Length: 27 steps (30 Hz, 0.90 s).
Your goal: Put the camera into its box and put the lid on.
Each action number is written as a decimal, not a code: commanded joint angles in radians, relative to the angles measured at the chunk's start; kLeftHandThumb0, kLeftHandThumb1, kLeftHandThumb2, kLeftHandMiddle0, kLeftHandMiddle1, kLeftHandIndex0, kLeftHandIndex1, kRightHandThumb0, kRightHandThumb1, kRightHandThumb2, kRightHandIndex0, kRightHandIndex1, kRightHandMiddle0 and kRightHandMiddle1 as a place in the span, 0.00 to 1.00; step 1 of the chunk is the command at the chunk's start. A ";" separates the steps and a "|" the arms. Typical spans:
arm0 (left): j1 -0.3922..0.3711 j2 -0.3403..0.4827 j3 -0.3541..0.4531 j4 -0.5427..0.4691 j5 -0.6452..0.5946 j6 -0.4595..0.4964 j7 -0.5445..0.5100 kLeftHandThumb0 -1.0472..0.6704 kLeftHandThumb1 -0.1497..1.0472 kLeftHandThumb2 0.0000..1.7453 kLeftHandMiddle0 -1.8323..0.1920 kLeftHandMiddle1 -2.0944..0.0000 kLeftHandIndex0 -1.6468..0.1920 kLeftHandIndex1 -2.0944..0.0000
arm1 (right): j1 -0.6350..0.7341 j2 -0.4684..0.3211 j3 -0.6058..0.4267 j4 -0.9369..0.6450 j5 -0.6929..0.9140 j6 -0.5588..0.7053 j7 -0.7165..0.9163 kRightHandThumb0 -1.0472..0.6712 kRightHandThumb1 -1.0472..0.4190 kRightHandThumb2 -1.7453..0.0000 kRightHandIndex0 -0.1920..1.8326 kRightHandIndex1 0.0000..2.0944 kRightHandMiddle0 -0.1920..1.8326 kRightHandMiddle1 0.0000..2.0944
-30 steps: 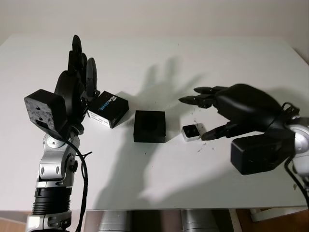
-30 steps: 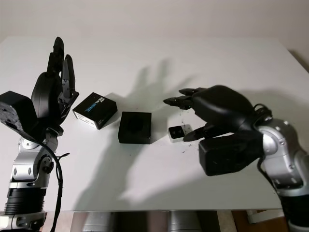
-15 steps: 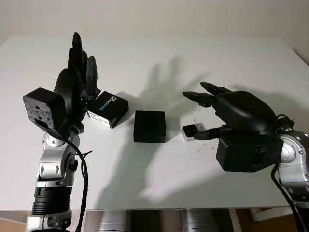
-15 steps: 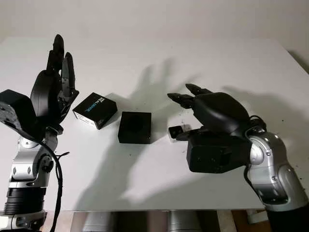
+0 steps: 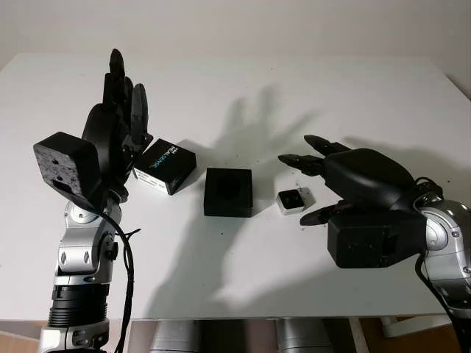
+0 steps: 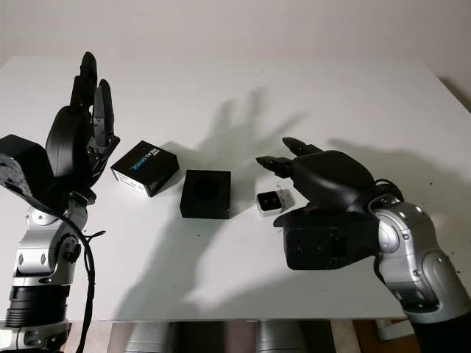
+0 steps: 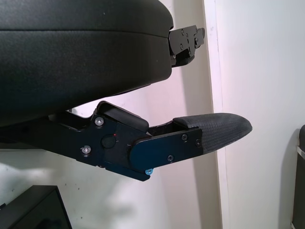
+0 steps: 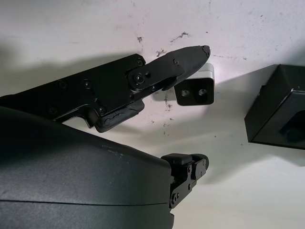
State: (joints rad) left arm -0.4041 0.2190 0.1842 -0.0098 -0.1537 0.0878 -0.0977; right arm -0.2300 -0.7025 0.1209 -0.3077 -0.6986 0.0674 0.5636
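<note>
My gripper will lower the camera (image 5: pixel 291 201), and the camera should sink in almost level with its dark front up, because the black box has a small hollow in its middle (image 5: pixel 233 191).
The small white camera (image 5: pixel 291 200) with a dark front lies on the table, just right of the open black box (image 5: pixel 228 192). The box's lid (image 5: pixel 164 166), black with a printed label, lies to the left of the box. My right hand (image 5: pixel 296 185) is open and hovers at the camera: two fingers reach beyond it and the thumb (image 8: pixel 177 67) sits on its near side, holding nothing. In the right wrist view the camera (image 8: pixel 194 90) sits by the thumb tip, with the box (image 8: pixel 279 114) beyond. My left hand (image 5: pixel 118 110) is open and raised upright beside the lid.
The white table (image 5: pixel 309 88) stretches wide behind the objects, and its front edge (image 5: pixel 243 318) runs close below my right forearm. A few dark specks (image 8: pixel 167 102) mark the surface around the camera.
My right hand has lowered slightly, and its thumb still sits beside the camera. The camera, box, lid and left hand have not moved.
</note>
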 commanded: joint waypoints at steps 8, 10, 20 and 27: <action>-0.005 0.005 0.004 -0.020 0.005 -0.002 0.008 0.16 1.00 0.37 1.00 1.00 1.00 1.00 | -0.017 -0.003 0.023 0.058 -0.026 -0.009 -0.021 0.22 0.08 0.97 0.10 0.03 0.22 0.02; -0.004 0.004 0.003 -0.021 0.005 -0.004 0.008 0.15 1.00 0.37 1.00 1.00 1.00 1.00 | -0.017 0.000 0.027 0.068 -0.029 -0.010 -0.032 0.22 0.08 0.97 0.10 0.03 0.22 0.03; -0.002 0.002 0.001 -0.031 0.007 0.003 0.010 0.15 1.00 0.37 1.00 1.00 1.00 1.00 | -0.021 0.023 0.048 0.140 -0.035 -0.027 -0.112 0.25 0.08 0.97 0.12 0.03 0.25 0.04; -0.003 0.000 0.002 -0.029 0.009 0.001 0.014 0.16 1.00 0.37 1.00 1.00 1.00 1.00 | -0.024 0.039 0.053 0.174 -0.011 -0.049 -0.145 0.25 0.07 0.97 0.13 0.03 0.27 0.05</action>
State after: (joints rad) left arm -0.4040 0.2192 0.1841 -0.0193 -0.1483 0.0893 -0.0867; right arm -0.2388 -0.6716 0.1771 -0.1404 -0.7243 0.0274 0.4279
